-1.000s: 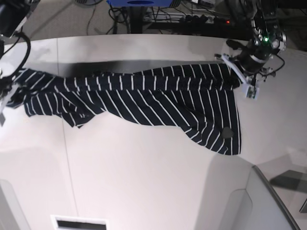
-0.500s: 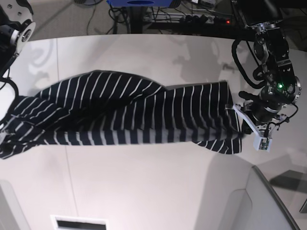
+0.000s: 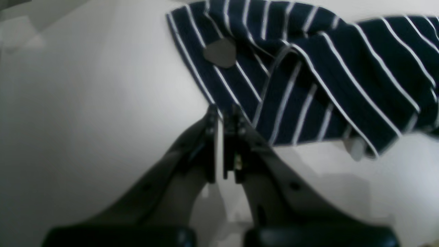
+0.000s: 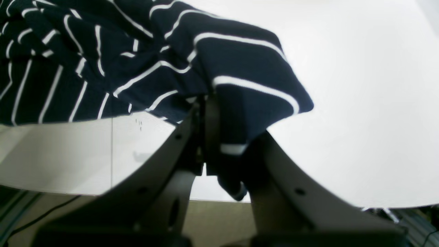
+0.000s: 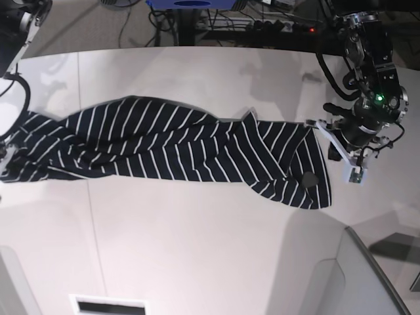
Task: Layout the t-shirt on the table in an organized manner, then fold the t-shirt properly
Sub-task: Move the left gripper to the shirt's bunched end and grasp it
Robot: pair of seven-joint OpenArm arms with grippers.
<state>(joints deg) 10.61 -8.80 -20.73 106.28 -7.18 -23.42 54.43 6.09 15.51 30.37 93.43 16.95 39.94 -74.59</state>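
Note:
My left gripper needs to grab the fold's pointed tip (image 5: 249,118) and pull it away from my right gripper, because the t-shirt lies folded over itself (image 5: 264,155) next to the dark grey piece.
The navy t-shirt (image 5: 170,147) with thin white stripes lies stretched in a long, twisted band across the white table (image 5: 197,249). In the left wrist view my left gripper (image 3: 223,111) is shut, its tips pinching the t-shirt (image 3: 308,79) at its hem. That arm (image 5: 367,111) stands at the shirt's right end. In the right wrist view my right gripper (image 4: 223,130) is shut on a bunched corner of the t-shirt (image 4: 247,79), near the table's edge. In the base view that gripper is almost out of frame at the left.
A small dark grey rounded-triangle piece (image 5: 310,180) lies on the shirt near its right end; it also shows in the left wrist view (image 3: 220,52). A thin dark seam (image 5: 92,216) crosses the table. A grey panel (image 5: 367,275) stands at the front right. Cables (image 5: 262,23) lie behind the table.
The shirt, billowed and pulled toward the front half a second ago, has settled flatter and farther back on the table. The arm at the shirt's right end moved back with it.

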